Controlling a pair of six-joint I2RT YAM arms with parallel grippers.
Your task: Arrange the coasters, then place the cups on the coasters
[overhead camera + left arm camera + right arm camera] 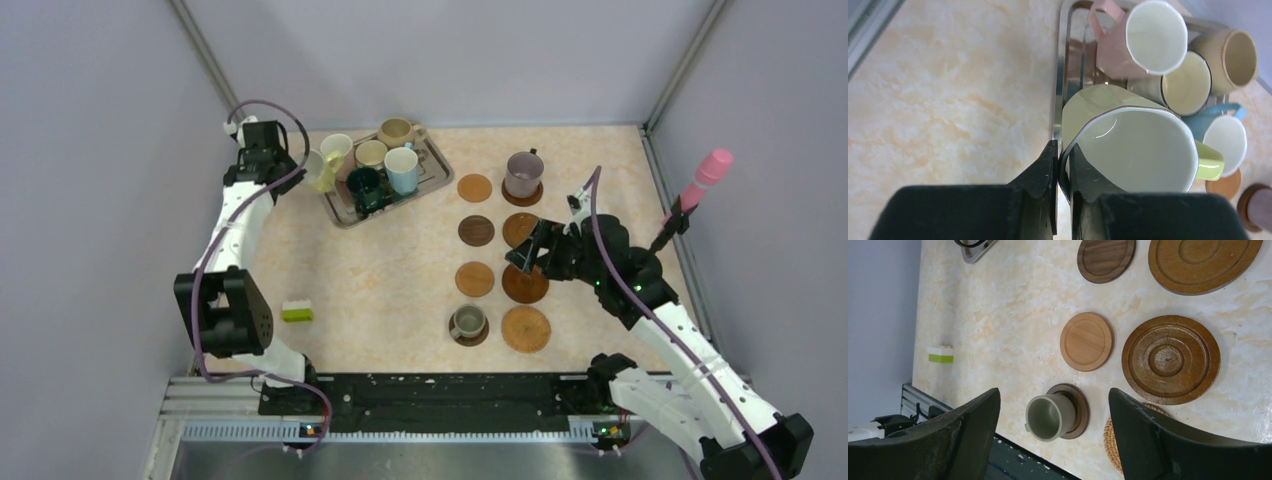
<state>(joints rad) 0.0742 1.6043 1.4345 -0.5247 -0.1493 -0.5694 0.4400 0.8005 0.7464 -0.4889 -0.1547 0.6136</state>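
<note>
Next, I take the yellow-green cup by its free rim (pixel 1190 131) with my right gripper, because the cup is in my left gripper, far from the coaster (pixel 474 188) next to the mauve cup.
My left gripper (pixel 1063 150) (pixel 300 170) is shut on the rim of the yellow-green cup (pixel 1133 150) (pixel 322 172) at the left edge of the silver tray (pixel 1058 75). Pinkish-white (pixel 1148 37), cream (pixel 1185 82), tan (pixel 1233 57), light blue (pixel 1220 137) and dark teal (pixel 365 185) cups stand on the tray. Several coasters lie in two columns at the right. A mauve cup (pixel 523 172) sits on the far one. The small grey-olive cup (pixel 1045 417) (pixel 466 321) sits on a dark coaster (pixel 1075 407). My right gripper (pixel 1053 392) (pixel 530 255) hangs open above the coasters, holding nothing.
A green and white block (pixel 297 311) (pixel 941 354) lies near the left arm's base. A pink-tipped stick (pixel 705 180) on a black base stands at the right edge. Bare coasters include a light one (pixel 1086 341), a ringed brown one (pixel 1170 360) and a woven one (pixel 1113 437).
</note>
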